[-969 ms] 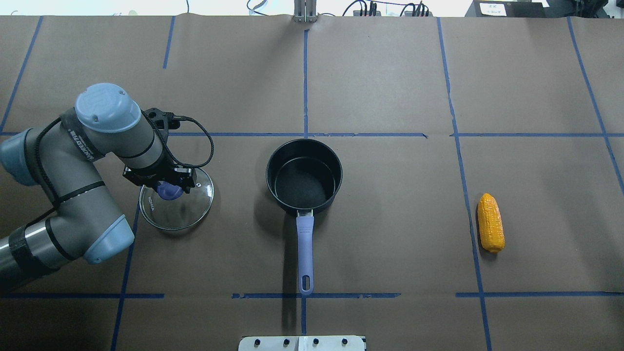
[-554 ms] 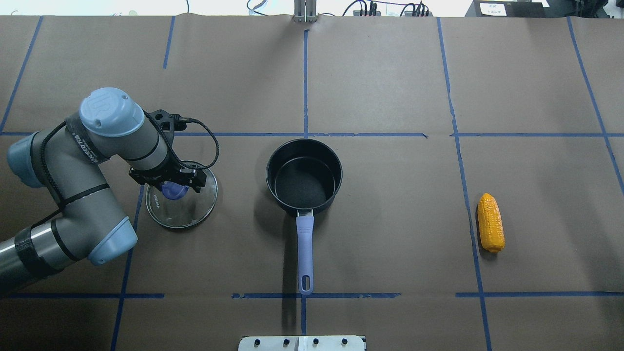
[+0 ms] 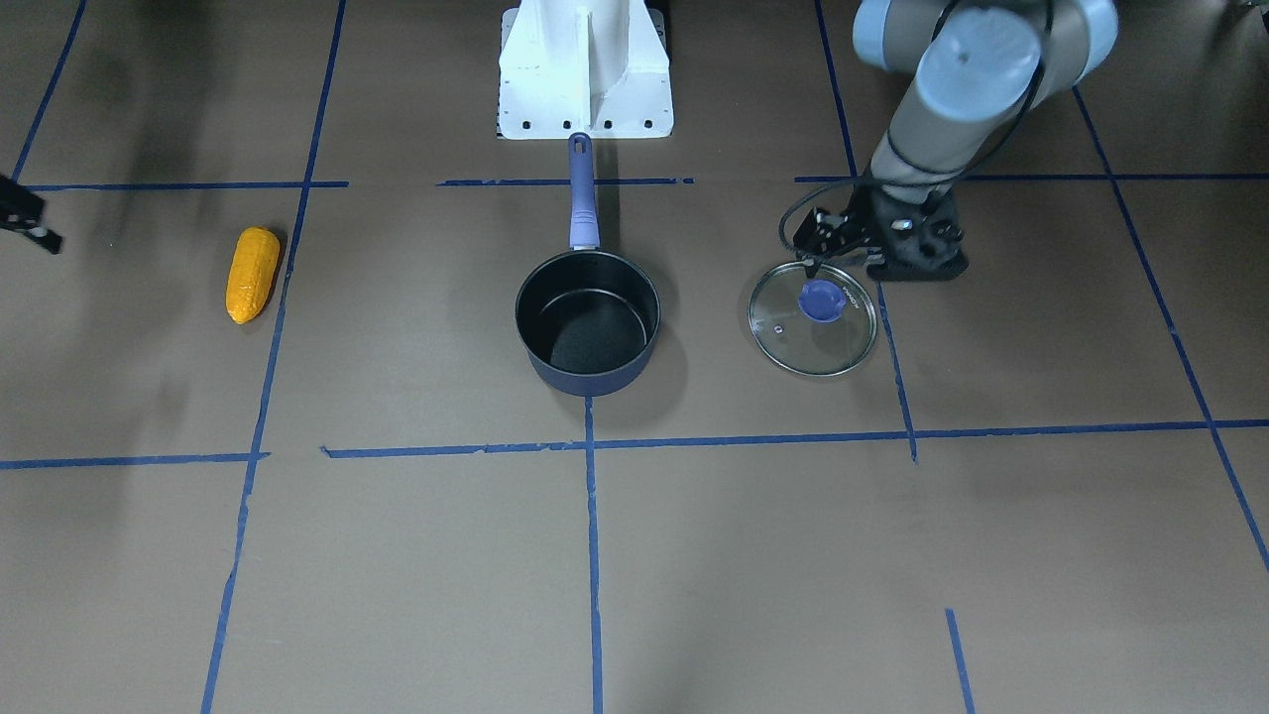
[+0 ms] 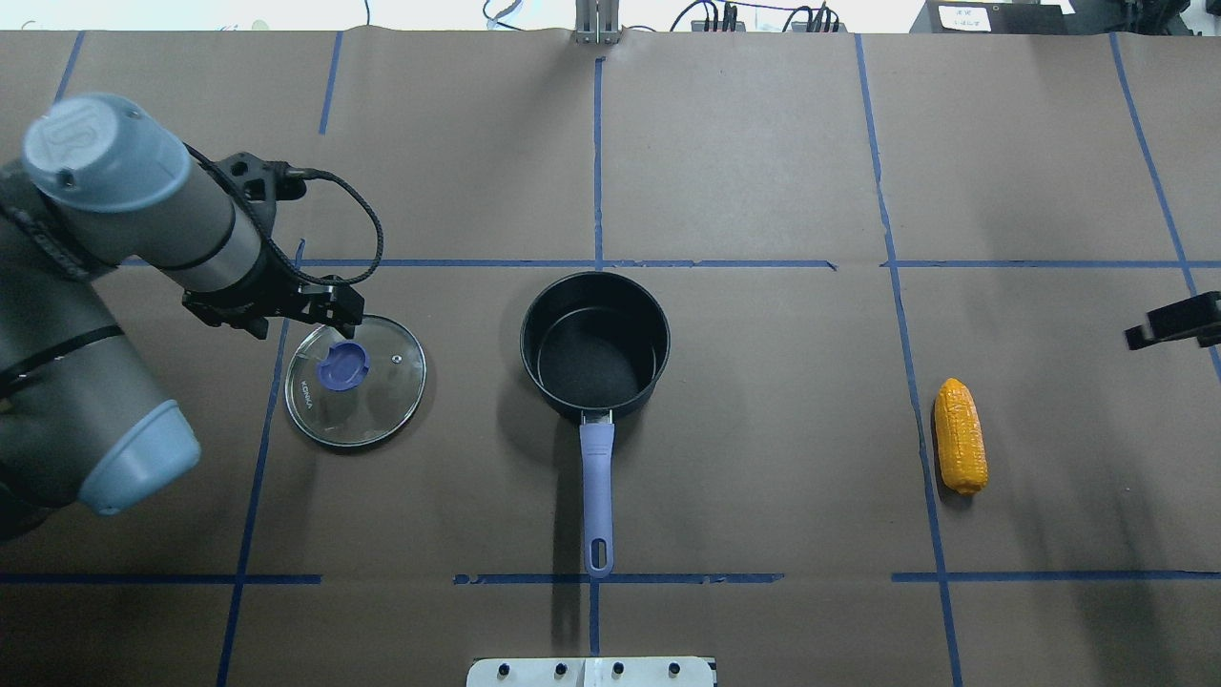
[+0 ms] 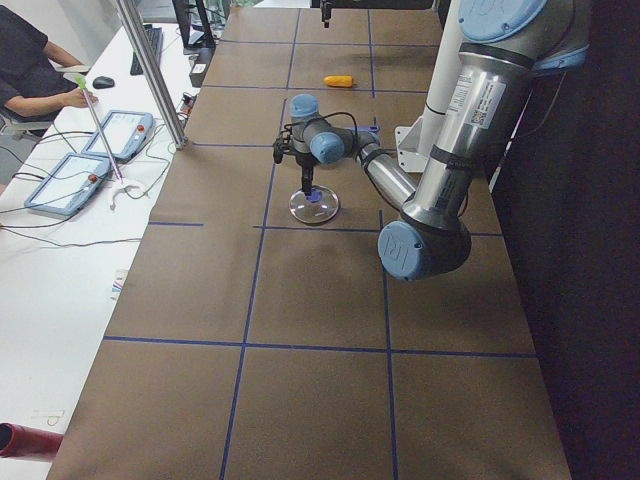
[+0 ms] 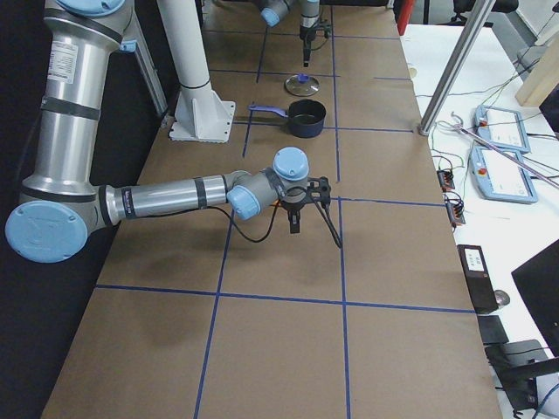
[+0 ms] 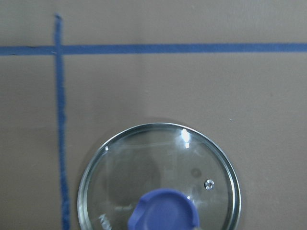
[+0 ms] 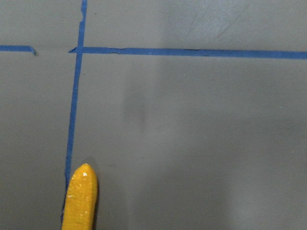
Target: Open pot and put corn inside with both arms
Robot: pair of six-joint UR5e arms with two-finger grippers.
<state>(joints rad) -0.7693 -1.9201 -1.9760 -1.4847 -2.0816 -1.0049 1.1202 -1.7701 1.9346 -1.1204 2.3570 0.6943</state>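
Observation:
I expect the corn (image 3: 254, 275) to lie down completely inside when I carry it in, because it is shorter than the navy pot's opening (image 3: 588, 311) is wide.
The navy pot (image 4: 594, 348) stands open in the table's middle, its lavender handle (image 4: 596, 496) pointing toward the robot; it also shows in the front view (image 3: 587, 322). Its glass lid (image 4: 355, 382) with the blue knob (image 7: 165, 211) lies flat on the table to the pot's left. My left gripper (image 3: 910, 264) is open and empty, raised just beyond the lid's edge. The corn (image 4: 960, 435) lies on the table at the right, its tip in the right wrist view (image 8: 80, 201). My right gripper (image 6: 294, 223) hangs above the table near the corn; I cannot tell whether it is open.
Brown paper with blue tape lines (image 4: 596, 263) covers the table. The white robot base (image 3: 585, 69) stands behind the pot handle. Operator desks with tablets (image 5: 100, 150) lie beyond the table's far edge.
My left gripper has let go of the lid's knob and lifted up and away; the lid now lies free on the table. My right arm's end has come into view at the right edge.

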